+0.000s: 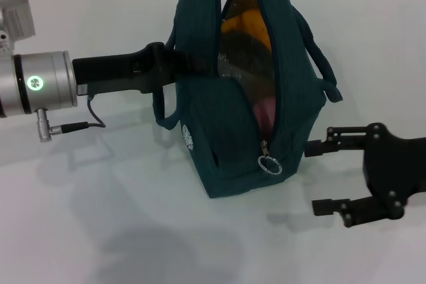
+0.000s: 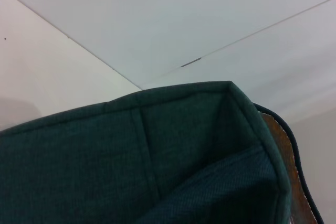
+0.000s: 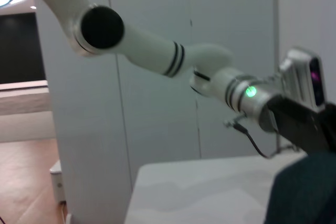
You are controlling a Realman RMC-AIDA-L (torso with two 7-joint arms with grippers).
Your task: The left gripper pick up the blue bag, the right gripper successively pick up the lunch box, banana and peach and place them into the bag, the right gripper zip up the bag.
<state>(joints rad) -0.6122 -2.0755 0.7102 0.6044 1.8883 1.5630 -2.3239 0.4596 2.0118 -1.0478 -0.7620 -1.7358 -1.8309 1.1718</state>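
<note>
I keep moving my right gripper in until its open fingers are around the ring pull (image 1: 269, 165), which hangs free at the zipper's lower end (image 1: 265, 145), facing them.
The blue bag (image 1: 226, 118) stands upright at the middle of the white table (image 1: 100, 231), its zipper open from the top down to the ring pull (image 1: 269, 163). My left gripper (image 1: 190, 63) reaches in from the left and is shut on the bag's upper left side by the strap. The bag's fabric (image 2: 157, 171) fills the lower part of the left wrist view. Inside the opening a pink peach (image 1: 266, 111) shows below a yellow-orange shape (image 1: 243, 28); I cannot tell the banana from the lunch box there. My right gripper (image 1: 319, 177) hangs open just right of the bag's lower side, holding nothing.
The right wrist view looks across the table (image 3: 210, 187) at my left arm (image 3: 236, 85), with a corner of the bag (image 3: 304, 192) and a grey wall behind. Bare table surface lies in front of and left of the bag.
</note>
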